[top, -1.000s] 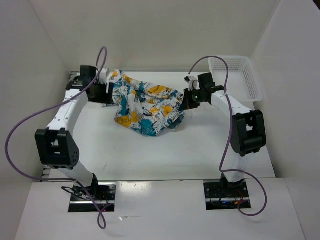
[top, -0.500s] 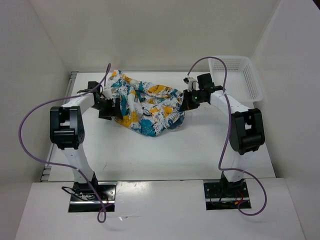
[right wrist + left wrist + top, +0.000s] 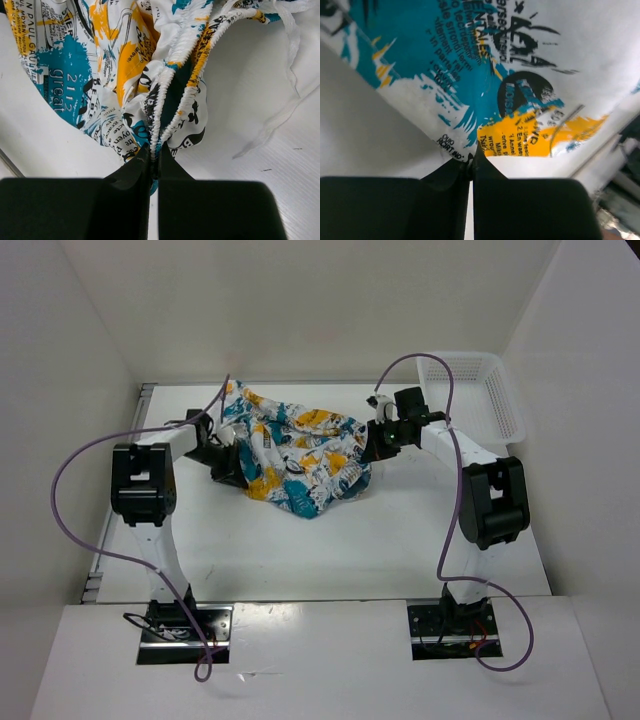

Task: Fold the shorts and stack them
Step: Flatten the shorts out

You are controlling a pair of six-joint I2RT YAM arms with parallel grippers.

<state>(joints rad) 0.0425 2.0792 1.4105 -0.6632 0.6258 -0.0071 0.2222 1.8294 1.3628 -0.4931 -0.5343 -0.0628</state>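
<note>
My left gripper and my right gripper should raise the hem and waistband (image 3: 162, 92) high and spread the shorts out nearer, because the shorts' middle (image 3: 300, 455) is bunched and creased.
The shorts (image 3: 300, 455), white with teal, yellow-orange and black print, lie bunched at the table's far middle, stretched between both arms. My left gripper (image 3: 232, 468) sits at their left edge. In the left wrist view it (image 3: 471, 159) is shut, pinching the fabric's hem (image 3: 455, 146). On the right side my right gripper (image 3: 370, 448) holds the garment. Up close, it (image 3: 155, 152) is shut on the gathered elastic waistband (image 3: 167, 97). A white drawstring (image 3: 290, 75) trails over the table beside it.
A white mesh basket (image 3: 475, 400) stands at the far right corner. White walls close in the table on the left, back and right. Purple cables (image 3: 80, 480) loop off both arms.
My left arm swung in from the far left corner to the shorts' left edge, and its gripper closed on the fabric. The cloth shifted slightly. The right arm stayed put.
</note>
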